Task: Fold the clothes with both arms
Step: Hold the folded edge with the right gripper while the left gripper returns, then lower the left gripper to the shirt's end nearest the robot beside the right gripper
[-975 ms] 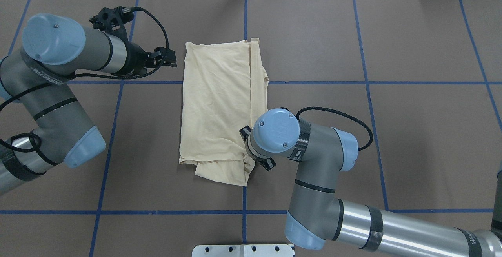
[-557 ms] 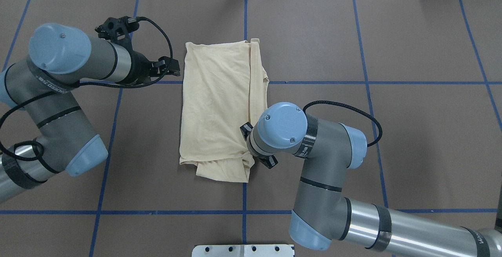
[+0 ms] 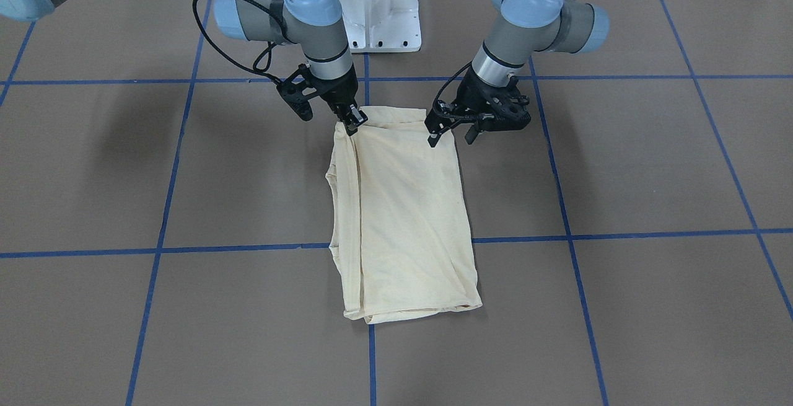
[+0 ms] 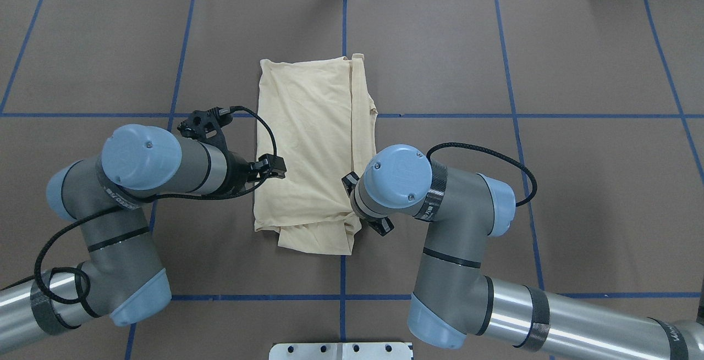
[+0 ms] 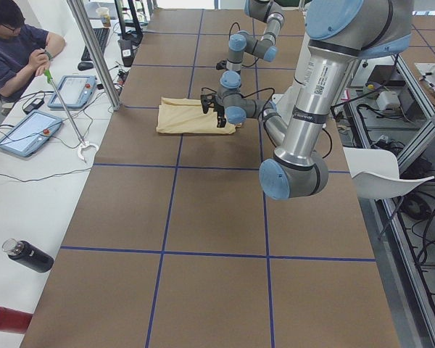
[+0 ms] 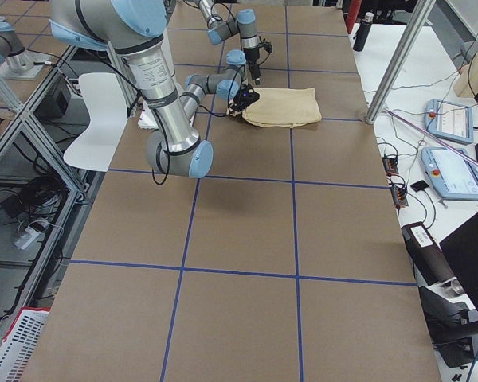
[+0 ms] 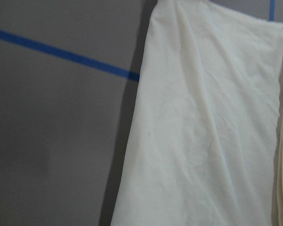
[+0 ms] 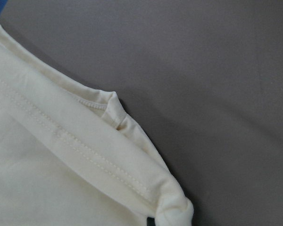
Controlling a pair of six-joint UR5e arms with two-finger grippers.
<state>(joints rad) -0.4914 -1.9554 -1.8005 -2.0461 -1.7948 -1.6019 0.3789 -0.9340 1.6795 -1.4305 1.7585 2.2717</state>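
The cream-yellow T-shirt (image 3: 414, 212) will fold over on itself and wrinkle at its carried end when I fold it, because loose layers overlap along the T-shirt's wavy edge (image 3: 334, 216).
The cream-yellow T-shirt (image 4: 305, 145) lies folded into a long strip at the table's middle; its print and neck tag are hidden. My left gripper (image 3: 450, 137) is open, its two fingers apart just above the shirt's robot-side corner; it also shows in the overhead view (image 4: 273, 169) at the shirt's left edge. My right gripper (image 3: 351, 126) is shut on the shirt's other robot-side corner, and in the overhead view it is mostly hidden under its wrist. The right wrist view shows the hem (image 8: 85, 155) bunched at the pinch. The left wrist view shows the shirt's edge, with bare table and a blue tape line beside it.
The brown table (image 4: 550, 184) is marked with blue tape lines. The white pedestal base (image 3: 372, 15) stands at the robot's edge. An operator (image 5: 14, 43) sits with tablets at the side bench, and a dark bottle (image 5: 27, 255) lies there.
My left arm has swung from the shirt's far left corner back toward the robot, along the left edge to the near corner. My right arm shifted slightly, still at its corner.
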